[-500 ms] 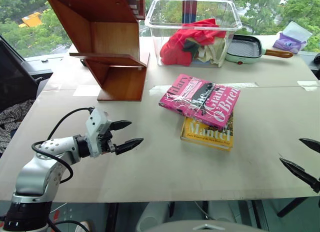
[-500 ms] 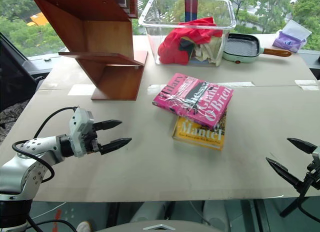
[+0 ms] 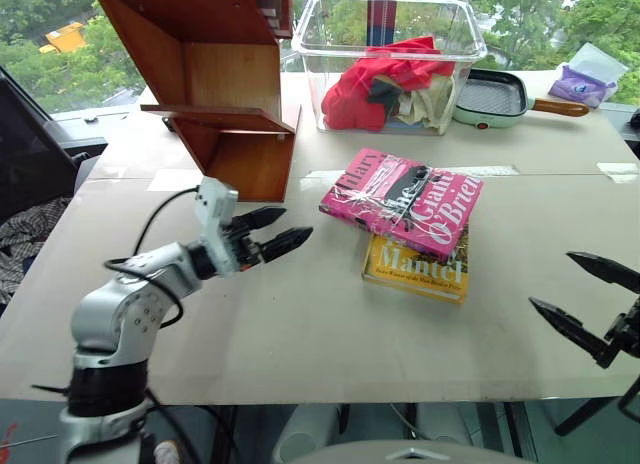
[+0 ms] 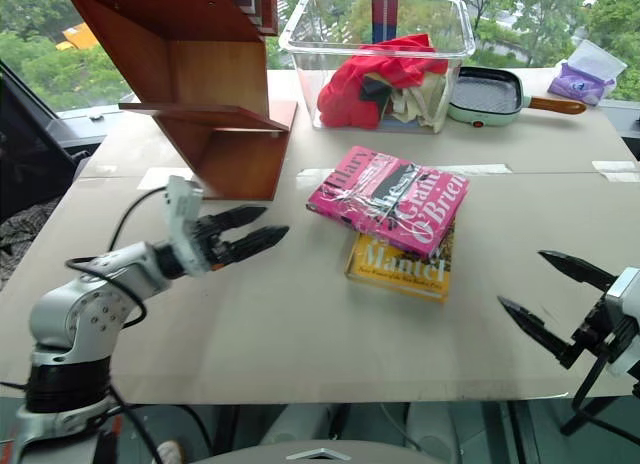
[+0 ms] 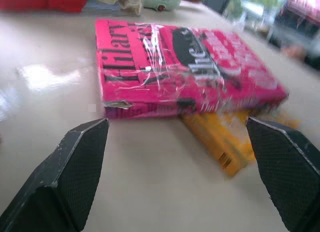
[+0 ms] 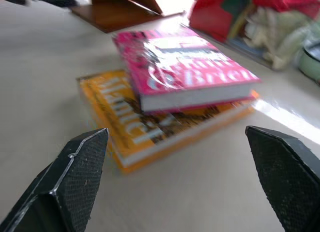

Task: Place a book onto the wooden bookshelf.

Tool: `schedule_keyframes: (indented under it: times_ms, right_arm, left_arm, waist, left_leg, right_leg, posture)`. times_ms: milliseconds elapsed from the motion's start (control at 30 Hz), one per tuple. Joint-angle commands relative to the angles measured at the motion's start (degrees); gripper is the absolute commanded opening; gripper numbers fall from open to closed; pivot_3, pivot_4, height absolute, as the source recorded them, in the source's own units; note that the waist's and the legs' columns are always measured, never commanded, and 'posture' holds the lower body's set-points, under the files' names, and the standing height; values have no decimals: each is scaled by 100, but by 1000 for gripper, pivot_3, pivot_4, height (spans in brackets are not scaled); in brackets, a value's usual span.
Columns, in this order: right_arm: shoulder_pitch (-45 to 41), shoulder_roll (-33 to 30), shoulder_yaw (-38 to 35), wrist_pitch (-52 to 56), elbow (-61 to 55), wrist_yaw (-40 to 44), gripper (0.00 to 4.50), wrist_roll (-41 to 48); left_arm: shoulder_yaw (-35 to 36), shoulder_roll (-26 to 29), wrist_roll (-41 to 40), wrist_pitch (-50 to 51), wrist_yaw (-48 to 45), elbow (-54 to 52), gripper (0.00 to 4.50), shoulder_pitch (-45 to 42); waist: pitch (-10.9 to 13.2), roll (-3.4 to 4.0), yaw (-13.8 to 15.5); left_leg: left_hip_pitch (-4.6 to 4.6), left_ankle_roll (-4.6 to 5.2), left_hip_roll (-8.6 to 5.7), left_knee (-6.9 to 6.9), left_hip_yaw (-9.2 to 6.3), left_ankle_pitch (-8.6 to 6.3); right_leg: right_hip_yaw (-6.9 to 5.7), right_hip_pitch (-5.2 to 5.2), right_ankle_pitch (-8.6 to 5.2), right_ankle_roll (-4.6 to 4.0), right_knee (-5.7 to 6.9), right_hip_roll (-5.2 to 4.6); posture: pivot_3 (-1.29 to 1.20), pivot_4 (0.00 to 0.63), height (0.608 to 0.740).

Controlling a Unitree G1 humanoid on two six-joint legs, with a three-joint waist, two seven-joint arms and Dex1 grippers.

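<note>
The magenta-pink book's spine sticks out over the yellow-orange book, so my left gripper should keep moving in until its fingers can close above and below that spine.
The magenta-pink book lies flat at the table's middle, skewed on top of a yellow-orange book. The wooden bookshelf stands at the table's back left, reddish-brown with slanted panels. My left gripper is open and empty, just above the table, left of the book and pointing at its spine end. My right gripper is open and empty near the table's front right edge, facing the book's page edge.
A clear plastic bin holding red and pale clothes stands at the back, right of the shelf. A mint-green pan and a purple bag lie at the back right. A black cable loops from the left arm.
My left gripper has moved away from the front edge and to the right, closer to the pink book. My right gripper has come further in from the right edge.
</note>
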Motion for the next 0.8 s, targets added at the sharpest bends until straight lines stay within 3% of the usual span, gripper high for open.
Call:
schedule_keyframes:
  times_ms: [33, 133, 233, 333, 467, 800]
  right_arm:
    - [-46, -48, 138, -213, -320, 122, 4445, 80]
    - [-62, -51, 190, -238, -402, 71, 4445, 88]
    - [100, -12, 157, -250, -494, 27, 4445, 34]
    - [295, 45, 96, -279, -598, 3, 4445, 31]
    - [599, 71, -120, -268, -763, -30, 4445, 116]
    - [1067, -16, -759, -133, -1015, -65, 4445, 441]
  left_arm:
    - [637, -874, -1743, 1164, 2150, 646, 4500, -350]
    - [775, -1462, -3013, 1134, 3698, 1011, 4500, -401]
    - [562, -2022, -4816, 271, 5682, 1197, 4500, -257]
    - [313, -2285, -5698, -360, 6774, 1108, 4500, -121]
    - [194, -3102, -5872, -1029, 7489, 1031, 4500, -123]
    - [-195, -3364, -5458, -1467, 6970, 1985, 4500, -559]
  waist:
    - [-3, -2, 3]
    - [-3, -15, 0]
    - [-5, -23, 17]
    - [-9, -28, 37]
    - [-11, -31, 152]
    - [-12, -38, 327]
  left_leg:
    - [0, 0, 0, 5, -1, 0]
    - [-1, -1, 0, 20, -1, 0]
    - [-2, -2, 1, 27, -1, 0]
    - [-5, -3, 1, 37, 0, -1]
    - [-4, -3, -2, 43, 13, -1]
    - [3, 2, -5, 51, 56, -4]
  right_leg:
    - [-1, 1, 0, 0, 0, 1]
    - [0, 3, 1, 1, 9, 2]
    - [3, 3, 1, 1, 12, 0]
    - [18, 3, 2, 2, 14, -1]
    - [35, 3, 7, 9, 14, 2]
    - [70, -1, 14, 22, 14, 13]
  posture:
    - [0, 150, 723]
    - [0, 150, 723]
    - [0, 150, 723]
    - [0, 150, 723]
    - [0, 150, 723]
    - [0, 150, 723]
